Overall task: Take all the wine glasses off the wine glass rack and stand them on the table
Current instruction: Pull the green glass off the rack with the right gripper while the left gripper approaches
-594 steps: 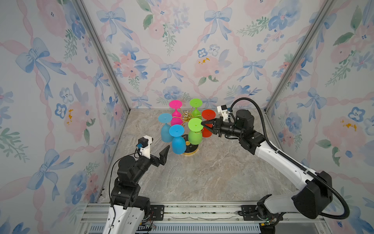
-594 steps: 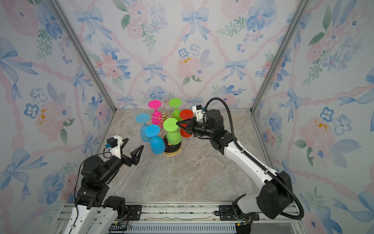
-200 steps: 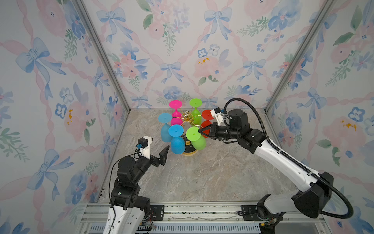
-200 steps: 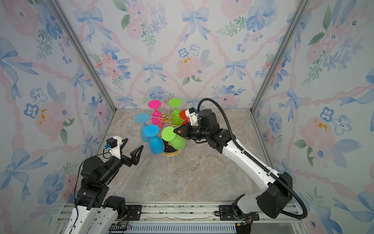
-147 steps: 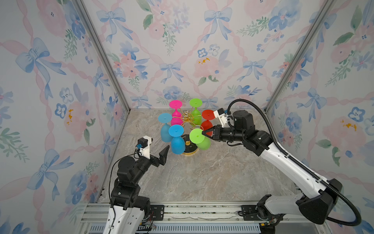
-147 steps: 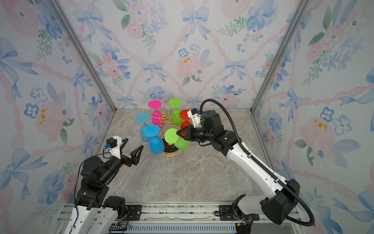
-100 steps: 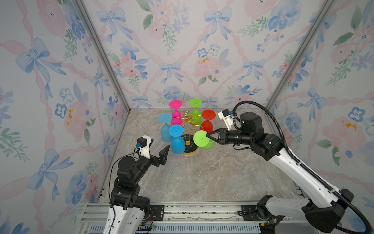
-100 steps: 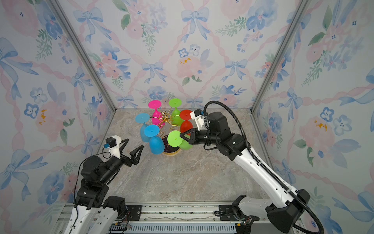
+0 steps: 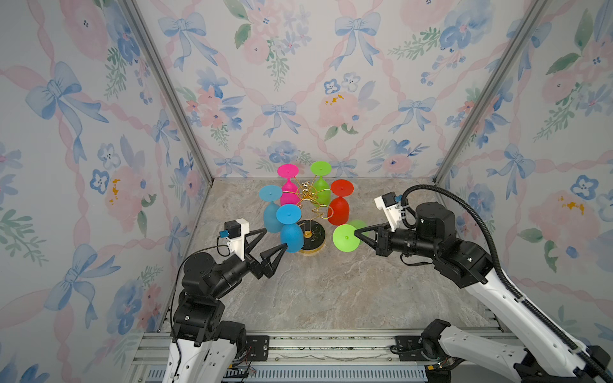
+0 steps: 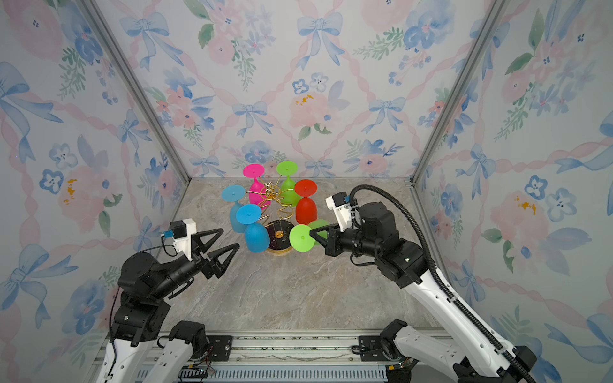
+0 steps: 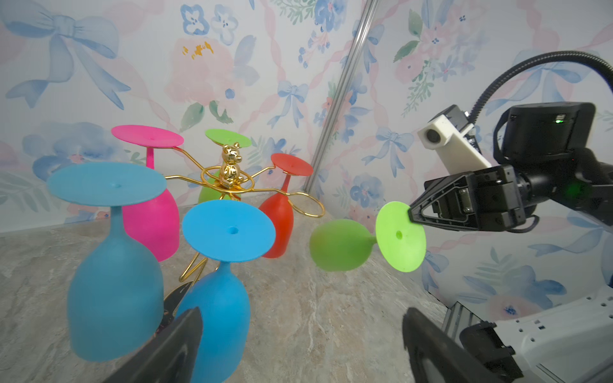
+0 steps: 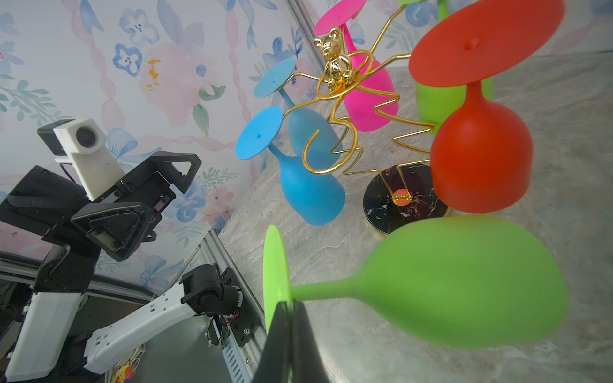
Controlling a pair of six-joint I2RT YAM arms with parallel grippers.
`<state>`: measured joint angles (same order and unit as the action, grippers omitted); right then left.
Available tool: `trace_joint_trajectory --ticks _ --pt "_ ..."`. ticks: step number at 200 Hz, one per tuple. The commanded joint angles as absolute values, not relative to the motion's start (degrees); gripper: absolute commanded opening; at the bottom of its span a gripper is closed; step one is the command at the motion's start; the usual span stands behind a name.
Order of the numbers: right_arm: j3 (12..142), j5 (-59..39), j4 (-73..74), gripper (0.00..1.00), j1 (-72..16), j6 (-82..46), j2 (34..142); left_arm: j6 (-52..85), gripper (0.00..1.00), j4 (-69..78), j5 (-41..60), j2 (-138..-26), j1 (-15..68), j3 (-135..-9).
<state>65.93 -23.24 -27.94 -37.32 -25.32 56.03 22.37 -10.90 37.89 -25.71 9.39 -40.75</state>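
I keep moving my left gripper toward the green wine glass until the gripper's fingers close on the wine glass's foot (image 9: 346, 238), because the foot's free edge (image 9: 336, 238) opposite my right gripper faces those fingers.
My right gripper (image 9: 356, 233) (image 12: 289, 305) is shut on the foot rim of a green wine glass (image 9: 345, 238) (image 10: 301, 238) (image 12: 464, 285). The glass lies on its side in the air, just right of the wine glass rack (image 9: 306, 194) (image 10: 270, 194) and clear of its arms. In the left wrist view the green wine glass (image 11: 341, 245) hangs beyond an empty gold ring arm (image 11: 311, 207). My left gripper (image 9: 275, 237) (image 10: 230, 238) (image 11: 302, 311) stands open and empty, close to the nearest blue glass (image 9: 291, 232).
Several glasses hang upside down on the rack: pink (image 9: 288, 185), green (image 9: 321, 185), red (image 9: 340, 205) and two blue ones (image 9: 270, 212). The rack's round black base (image 9: 316, 233) stands on the marble floor. Floral walls close in the left, back and right.
My right gripper has drawn the green glass off the rack arm and carried it right and toward the front, tipping it sideways. The left arm has moved a little, turning its gripper.
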Motion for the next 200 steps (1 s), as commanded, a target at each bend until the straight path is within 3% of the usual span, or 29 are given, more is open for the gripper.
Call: trace_joint_trajectory --ticks 1,103,173,200 --pt "63.7 -21.1 -27.4 0.00 -38.6 -21.7 53.2 25.7 0.95 -12.0 43.5 -25.2 10.5 -39.6" --pt "58.3 -12.4 -23.7 0.00 -47.6 -14.3 46.8 31.2 0.90 -8.9 32.5 -25.2 27.1 -33.9" --pt "56.1 -13.8 -22.9 0.00 -48.3 -13.5 44.6 32.4 0.88 13.8 24.5 -34.0 50.2 -29.1" --pt "54.4 -13.9 -22.2 0.00 -48.6 -13.2 40.6 32.5 0.83 21.4 23.6 -37.7 52.6 -28.6"
